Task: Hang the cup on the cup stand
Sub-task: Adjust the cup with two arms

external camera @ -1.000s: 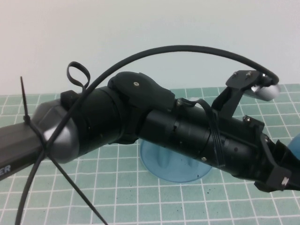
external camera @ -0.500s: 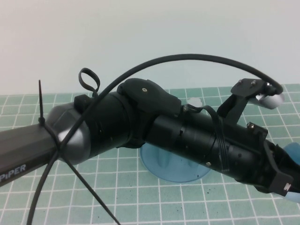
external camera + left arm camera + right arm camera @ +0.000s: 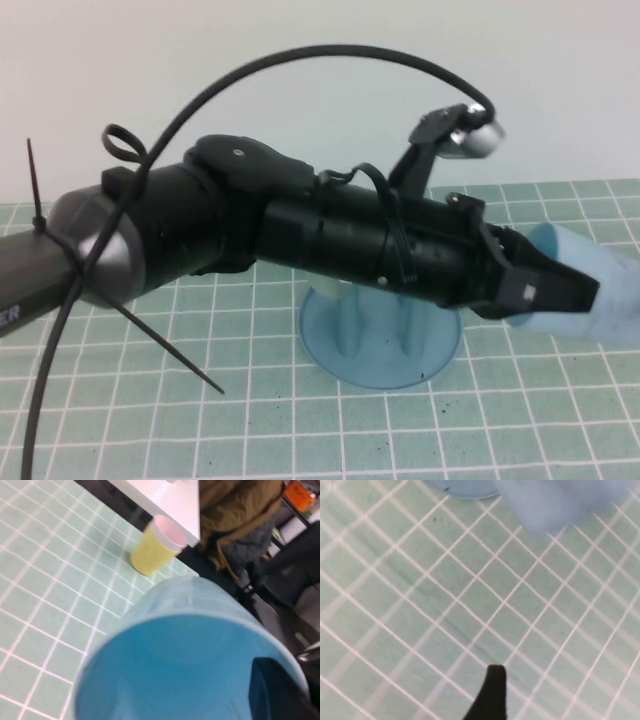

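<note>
My left gripper's finger occupies the light blue cup's opening [image 3: 180, 662], where the peg belongs, so my right gripper should swing up toward its closed base [image 3: 624, 305] for a handover.
My left gripper [image 3: 562, 296] reaches across the high view and is shut on the light blue cup [image 3: 603, 283], holding it on its side above the mat, right of the cup stand. The stand's round blue base [image 3: 375, 345] shows under my forearm; its pegs show there too. In the left wrist view the cup's open mouth [image 3: 170, 665] fills the picture, with one black finger [image 3: 280, 690] inside the rim. My right gripper [image 3: 558, 705] hovers over the mat, open and empty, with one fingertip [image 3: 491, 695] showing.
A yellow cup [image 3: 156, 545] stands upright on the green grid mat [image 3: 250, 420] near its edge. In the right wrist view the blurred blue cup [image 3: 560, 500] and the stand's base edge [image 3: 462, 487] lie beyond the gripper. A black cable [image 3: 300, 60] arcs over my left arm.
My left arm has swung, bringing the cup from the lower right edge of the high view to a spot beside the stand.
</note>
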`<state>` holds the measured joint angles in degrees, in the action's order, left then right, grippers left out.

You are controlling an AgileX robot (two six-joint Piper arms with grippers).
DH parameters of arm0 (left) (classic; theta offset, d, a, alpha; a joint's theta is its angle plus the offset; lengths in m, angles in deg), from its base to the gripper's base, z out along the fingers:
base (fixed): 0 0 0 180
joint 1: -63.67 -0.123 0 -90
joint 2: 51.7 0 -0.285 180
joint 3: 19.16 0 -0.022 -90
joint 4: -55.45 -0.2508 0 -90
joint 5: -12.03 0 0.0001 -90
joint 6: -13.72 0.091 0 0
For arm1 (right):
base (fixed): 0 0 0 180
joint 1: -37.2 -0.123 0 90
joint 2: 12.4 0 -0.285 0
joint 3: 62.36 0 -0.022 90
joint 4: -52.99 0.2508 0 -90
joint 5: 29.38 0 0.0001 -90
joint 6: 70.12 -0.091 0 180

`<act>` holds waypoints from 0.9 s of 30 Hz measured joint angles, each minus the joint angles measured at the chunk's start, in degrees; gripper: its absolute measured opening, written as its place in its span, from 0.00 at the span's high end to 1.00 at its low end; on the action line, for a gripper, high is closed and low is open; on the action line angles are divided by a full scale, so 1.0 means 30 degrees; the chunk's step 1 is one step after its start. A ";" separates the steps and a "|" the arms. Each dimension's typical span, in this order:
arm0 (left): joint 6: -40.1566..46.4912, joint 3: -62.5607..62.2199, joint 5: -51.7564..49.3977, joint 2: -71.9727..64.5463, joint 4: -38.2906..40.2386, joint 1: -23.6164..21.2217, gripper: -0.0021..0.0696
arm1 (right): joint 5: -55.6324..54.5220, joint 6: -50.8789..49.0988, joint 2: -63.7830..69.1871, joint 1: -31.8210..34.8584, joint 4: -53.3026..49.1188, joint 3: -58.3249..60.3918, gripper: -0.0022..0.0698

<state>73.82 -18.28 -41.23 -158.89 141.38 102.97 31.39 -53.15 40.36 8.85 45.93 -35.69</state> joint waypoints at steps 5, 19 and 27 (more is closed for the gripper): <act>0.0092 0.0034 0.0458 0.0000 0.2089 -0.0217 0.96 | -0.0865 -0.5320 -0.2970 0.0000 0.1165 0.1327 0.01; -0.3201 -0.0084 0.4203 0.0037 0.4427 -0.0179 0.96 | -1.3323 -0.7582 -0.6890 0.0000 1.6055 1.0383 0.03; -0.4127 -0.0084 0.4809 0.0037 0.4427 -0.0179 0.96 | -1.8443 -0.5657 -0.6890 0.0000 2.3099 1.2496 0.03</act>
<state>61.44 -18.53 -26.80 -158.78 154.66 102.43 -23.94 -70.12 19.69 8.85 115.22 1.80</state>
